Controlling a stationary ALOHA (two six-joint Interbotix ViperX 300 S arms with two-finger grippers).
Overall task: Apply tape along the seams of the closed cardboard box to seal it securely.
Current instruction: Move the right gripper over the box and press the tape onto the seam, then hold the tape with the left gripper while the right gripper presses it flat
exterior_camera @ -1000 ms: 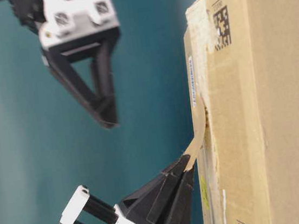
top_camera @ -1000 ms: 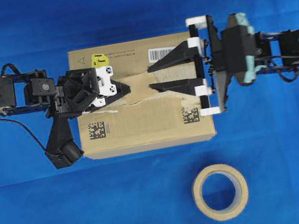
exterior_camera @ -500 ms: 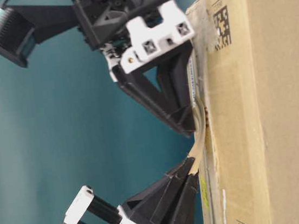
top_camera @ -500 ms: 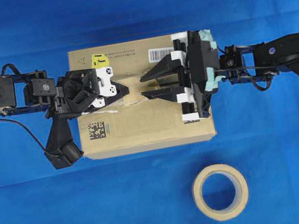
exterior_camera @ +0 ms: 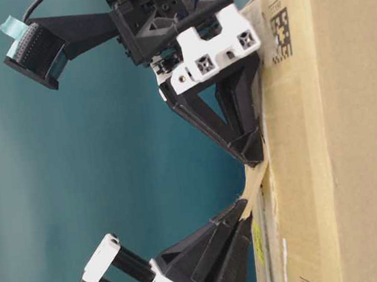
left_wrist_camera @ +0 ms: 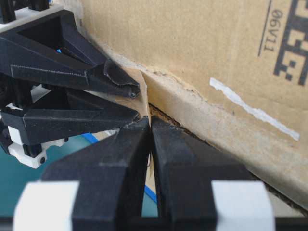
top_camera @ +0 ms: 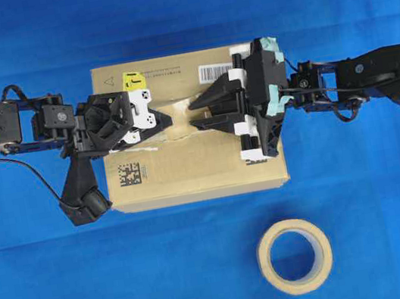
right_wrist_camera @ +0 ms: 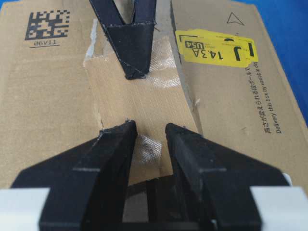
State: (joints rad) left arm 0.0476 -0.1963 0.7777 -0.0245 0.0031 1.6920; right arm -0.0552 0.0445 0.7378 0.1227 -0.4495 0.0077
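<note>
The robot's left gripper is pinching the tape's end [exterior_camera: 247,207] above the seam, so it should open, move back and push the tape's middle [top_camera: 178,120] down with closed fingers.
The cardboard box [top_camera: 189,174] lies on the blue cloth with its yellow sticker [right_wrist_camera: 216,50] facing up. A short tan piece of tape [right_wrist_camera: 144,96] sits over the seams [left_wrist_camera: 226,155] in the middle of the top. My left gripper [left_wrist_camera: 149,120] is shut on the tape's left end and holds it slightly lifted off the box [exterior_camera: 332,130]. My right gripper [right_wrist_camera: 150,130] is open, with its fingertips down on the tape's other end. The two grippers [top_camera: 171,121] [top_camera: 192,115] point at each other, almost touching.
A beige tape roll [top_camera: 295,256] lies flat on the cloth in front of the box, to the right. A white barcode label [top_camera: 215,71] is on the box's far edge. Blue cloth surrounds the box on all sides.
My right gripper has moved left over the box and come down onto the tape, its jaws narrowing a little. My left gripper has kept its hold and place.
</note>
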